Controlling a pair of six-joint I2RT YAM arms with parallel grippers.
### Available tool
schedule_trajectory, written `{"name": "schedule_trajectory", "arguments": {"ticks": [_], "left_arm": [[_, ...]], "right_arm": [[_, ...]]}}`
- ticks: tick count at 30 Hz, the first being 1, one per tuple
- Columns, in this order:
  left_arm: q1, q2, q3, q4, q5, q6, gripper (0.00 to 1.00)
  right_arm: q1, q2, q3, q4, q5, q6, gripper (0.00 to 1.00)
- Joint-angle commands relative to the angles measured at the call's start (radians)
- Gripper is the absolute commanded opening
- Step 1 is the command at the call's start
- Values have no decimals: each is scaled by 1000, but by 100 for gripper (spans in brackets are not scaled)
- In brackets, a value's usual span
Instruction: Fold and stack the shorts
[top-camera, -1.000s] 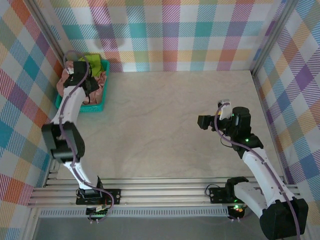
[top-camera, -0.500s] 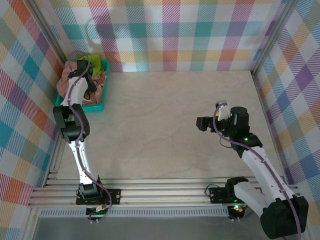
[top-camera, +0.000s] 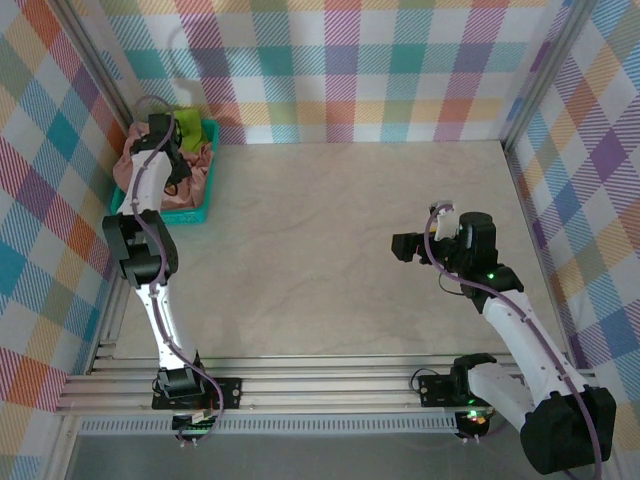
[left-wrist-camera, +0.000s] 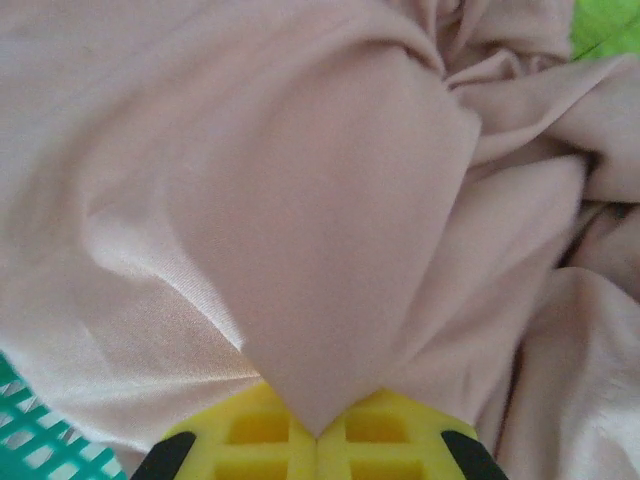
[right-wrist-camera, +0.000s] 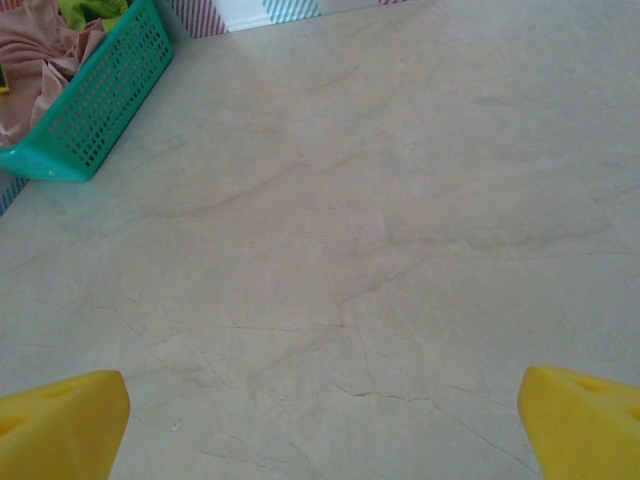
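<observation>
The pink shorts (left-wrist-camera: 318, 375) are in my left gripper, clear of the lime green ones, so it should keep raising them until the pink shorts hang over the basket's rim (top-camera: 203, 208).
The dusty pink shorts (left-wrist-camera: 300, 200) lie crumpled in the teal basket (top-camera: 188, 214). A peak of their cloth is pinched between my yellow left fingers (left-wrist-camera: 250, 440). My left gripper (left-wrist-camera: 318, 438) is shut on that fold, down in the basket at the far left (top-camera: 163, 140). The lime green shorts (top-camera: 188, 122) sit at the basket's back, with a corner in the left wrist view (left-wrist-camera: 610, 25). My right gripper (top-camera: 402, 245) hangs open over bare table at mid-right, its fingertips (right-wrist-camera: 65, 420) wide apart and nothing between them (right-wrist-camera: 325, 430).
The basket (right-wrist-camera: 100, 110) stands in the far left corner against the plaid walls, the pink shorts (right-wrist-camera: 35, 50) spilling over its rim. A marbled tabletop (top-camera: 330, 250) stretches from it to the right arm. Plaid walls close in three sides.
My left gripper has closed from open onto the pink cloth. The left arm's elbow swung up toward the basket. The right arm has barely moved.
</observation>
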Motion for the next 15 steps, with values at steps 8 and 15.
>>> {"name": "schedule_trajectory", "arguments": {"ticks": [8,15], "left_arm": [[11,-311,105,16,81,-39,0],[11,-345,188,7,104,-45,0]], "right_arm": [[15,-38,39,-24,-16,6,99],[24,-37,44,-27,-22,20,99]]}}
